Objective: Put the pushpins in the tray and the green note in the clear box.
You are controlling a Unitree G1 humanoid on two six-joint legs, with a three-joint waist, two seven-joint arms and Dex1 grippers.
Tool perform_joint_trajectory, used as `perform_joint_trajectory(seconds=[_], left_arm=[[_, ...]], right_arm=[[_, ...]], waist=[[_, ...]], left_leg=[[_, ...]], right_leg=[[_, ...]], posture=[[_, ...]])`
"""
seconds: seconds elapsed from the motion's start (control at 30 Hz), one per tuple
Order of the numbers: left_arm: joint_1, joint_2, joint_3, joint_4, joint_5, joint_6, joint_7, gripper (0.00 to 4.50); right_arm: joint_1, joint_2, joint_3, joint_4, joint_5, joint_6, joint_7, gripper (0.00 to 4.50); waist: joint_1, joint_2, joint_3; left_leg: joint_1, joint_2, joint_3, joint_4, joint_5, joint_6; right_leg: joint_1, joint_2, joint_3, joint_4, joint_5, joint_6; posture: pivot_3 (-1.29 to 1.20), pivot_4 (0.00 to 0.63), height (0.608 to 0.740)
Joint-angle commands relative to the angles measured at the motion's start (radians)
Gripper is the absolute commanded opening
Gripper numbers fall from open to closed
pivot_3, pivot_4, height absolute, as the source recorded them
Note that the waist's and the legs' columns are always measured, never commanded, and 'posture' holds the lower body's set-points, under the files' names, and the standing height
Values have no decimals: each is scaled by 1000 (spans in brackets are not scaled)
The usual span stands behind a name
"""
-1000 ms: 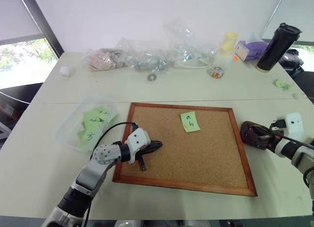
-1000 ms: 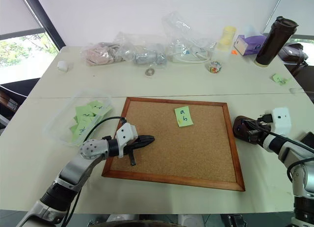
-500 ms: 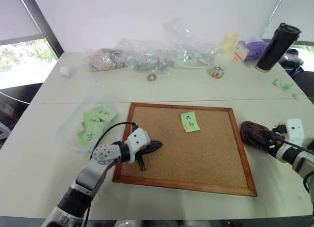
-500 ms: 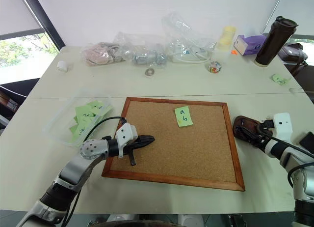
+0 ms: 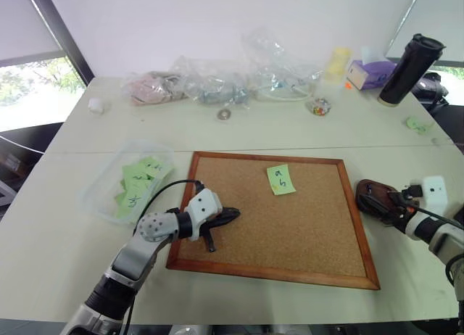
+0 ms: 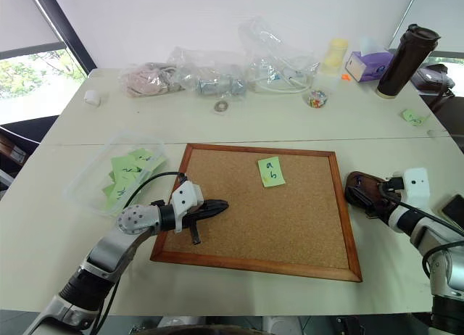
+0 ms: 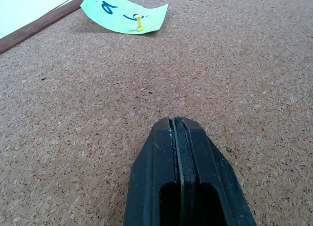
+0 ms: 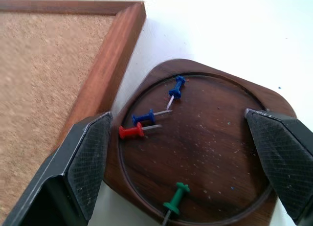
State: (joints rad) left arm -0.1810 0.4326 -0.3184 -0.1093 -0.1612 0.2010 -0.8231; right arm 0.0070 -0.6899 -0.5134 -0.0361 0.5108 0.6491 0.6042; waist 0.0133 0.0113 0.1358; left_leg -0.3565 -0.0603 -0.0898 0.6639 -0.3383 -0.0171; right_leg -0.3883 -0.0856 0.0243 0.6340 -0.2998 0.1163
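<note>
The green note (image 5: 281, 180) is held near one corner (image 5: 277, 191) by just one yellow pushpin, so I expect the green note to come with the pushpin when I pull it.
The green note (image 5: 281, 180) sits on the cork board (image 5: 290, 237), held by a yellow pushpin (image 7: 139, 24) near one corner. The dark oval tray (image 5: 371, 196) lies just right of the board. In it lie a red pushpin (image 8: 131, 132), two blue ones (image 8: 176, 86) and a green one (image 8: 176, 196). My right gripper (image 8: 181, 138) hangs open over the tray, one finger at each side, holding nothing. My left gripper (image 5: 225, 217) rests shut and empty on the board's left part, well short of the note. The clear box (image 5: 98, 197) stands left of the board.
Several green notes lie in the clear box. Crinkled plastic bags (image 5: 210, 81), a small jar of coloured pins (image 5: 319, 107), a yellow cup (image 5: 338, 61), a purple tissue box (image 5: 370, 74) and a black bottle (image 5: 409, 68) line the table's far side. A green scrap (image 5: 415, 123) lies far right.
My right gripper has gone from shut to open above the tray, with its wrist rolled a little. The left arm has stayed still.
</note>
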Motion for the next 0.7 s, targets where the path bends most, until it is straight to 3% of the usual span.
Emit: perform_joint_trajectory(seconds=[0.03, 0.23, 0.47, 0.7], left_arm=[[26, 17, -26, 36, 38, 58, 3, 0], [22, 14, -27, 28, 36, 71, 4, 0], [24, 13, -22, 40, 37, 64, 5, 0], [24, 14, -20, 54, 42, 51, 4, 0]], right_arm=[[-59, -26, -99, -30, 83, 24, -1, 4462], [-78, -49, -111, -79, 142, 93, 9, 4462], [-36, -68, 129, -350, 137, 109, 91, 4462], [-160, -3, 397, -356, 7, 34, 60, 4462]], waist=[[0, 0, 0], [1, 1, 0], [-1, 1, 0], [1, -1, 1]], left_leg=[[0, 0, 0, 0, 0, 0], [0, 0, 0, 0, 0, 0], [0, 0, 0, 0, -1, 1], [0, 0, 0, 0, 2, -3]], right_leg=[[0, 0, 0, 0, 0, 0], [0, 0, 0, 0, 0, 0], [0, 0, 0, 0, 0, 0], [-1, 0, 0, 0, 0, 0]], posture=[[0, 150, 740], [0, 150, 740], [0, 150, 740], [0, 150, 740]])
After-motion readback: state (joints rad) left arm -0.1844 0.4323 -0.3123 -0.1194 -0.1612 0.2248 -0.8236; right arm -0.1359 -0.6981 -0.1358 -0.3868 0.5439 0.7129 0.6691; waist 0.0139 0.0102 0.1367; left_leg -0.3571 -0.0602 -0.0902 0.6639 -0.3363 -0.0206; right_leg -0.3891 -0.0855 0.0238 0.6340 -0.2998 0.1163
